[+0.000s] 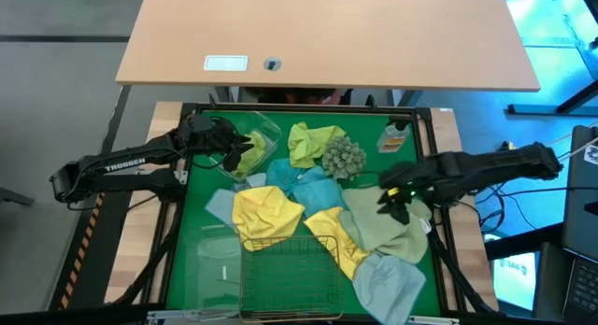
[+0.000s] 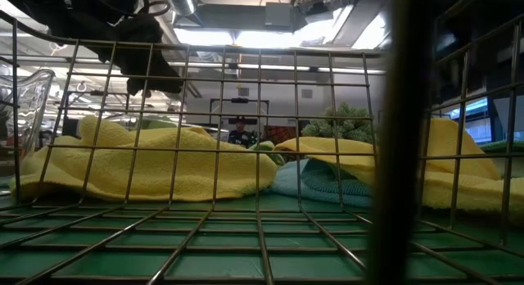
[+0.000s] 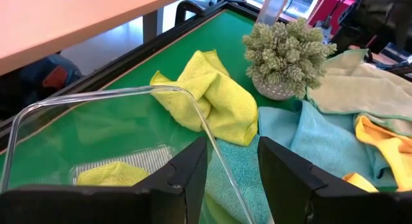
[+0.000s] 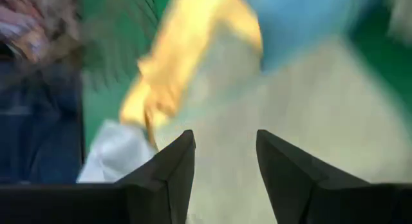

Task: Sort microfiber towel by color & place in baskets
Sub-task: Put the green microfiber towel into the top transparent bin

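My gripper will lift the pale green towel [image 1: 376, 219] away by itself and uncover a hidden corner, because the green towel's edge lies over the bright yellow towel [image 1: 350, 230].
Several microfiber towels lie heaped on the green mat: yellow-green [image 1: 313, 143], bright yellow [image 1: 266, 213], teal [image 1: 313, 185], pale green [image 1: 388, 230] and light blue [image 1: 388, 283]. The gold wire basket [image 1: 285, 269] stands at the near edge, with bright yellow towels lying just beyond its far rim. A clear tub [image 1: 252, 143] at the far left holds a yellow-green towel [image 3: 112, 174]. My left gripper [image 3: 232, 166] is open, with its fingers over that tub's rim [image 3: 193, 105]. My right gripper [image 4: 225, 159] is open over the pale green towel [image 4: 309, 108].
A spiky grey-green plant [image 1: 344, 157] sits among the towels at the middle. A small bottle with an orange label [image 1: 394, 136] stands at the far right. A second clear tub [image 1: 210, 255] lies left of the wire basket. A raised black frame [image 1: 177, 176] borders the mat.
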`<move>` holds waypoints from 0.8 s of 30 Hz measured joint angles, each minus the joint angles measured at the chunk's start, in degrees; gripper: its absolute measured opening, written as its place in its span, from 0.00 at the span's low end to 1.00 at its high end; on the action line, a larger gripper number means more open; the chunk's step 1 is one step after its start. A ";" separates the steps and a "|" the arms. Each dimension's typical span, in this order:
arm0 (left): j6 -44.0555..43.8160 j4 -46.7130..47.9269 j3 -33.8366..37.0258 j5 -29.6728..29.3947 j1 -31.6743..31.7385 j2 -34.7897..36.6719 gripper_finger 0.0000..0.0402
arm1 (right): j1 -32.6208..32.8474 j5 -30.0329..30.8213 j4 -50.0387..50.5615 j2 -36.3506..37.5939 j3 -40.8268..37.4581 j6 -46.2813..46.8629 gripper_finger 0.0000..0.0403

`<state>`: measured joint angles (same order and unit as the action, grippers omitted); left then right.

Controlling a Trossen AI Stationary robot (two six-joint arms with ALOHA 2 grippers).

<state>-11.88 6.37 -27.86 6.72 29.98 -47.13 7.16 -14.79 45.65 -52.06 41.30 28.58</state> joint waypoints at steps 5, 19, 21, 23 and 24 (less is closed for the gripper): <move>0.00 0.00 0.00 0.00 0.00 0.00 0.33 | -0.01 -1.35 8.41 -9.64 0.00 6.27 0.41; 0.00 0.00 0.02 0.02 -0.02 0.00 0.33 | -0.02 -0.04 10.73 -27.32 0.00 7.22 0.41; 0.00 0.01 0.02 0.00 0.00 0.00 0.33 | -0.07 0.73 10.69 -29.15 0.00 7.21 0.41; 0.00 0.00 0.02 0.00 0.00 0.00 0.33 | -0.07 0.75 10.56 -30.67 0.00 7.19 0.41; -0.01 0.01 0.02 -0.01 0.00 0.00 0.33 | -0.07 0.75 10.31 -31.31 0.00 7.19 0.41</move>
<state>-11.88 6.38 -27.83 6.72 29.98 -47.13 7.09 -14.04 55.96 -83.37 41.30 35.77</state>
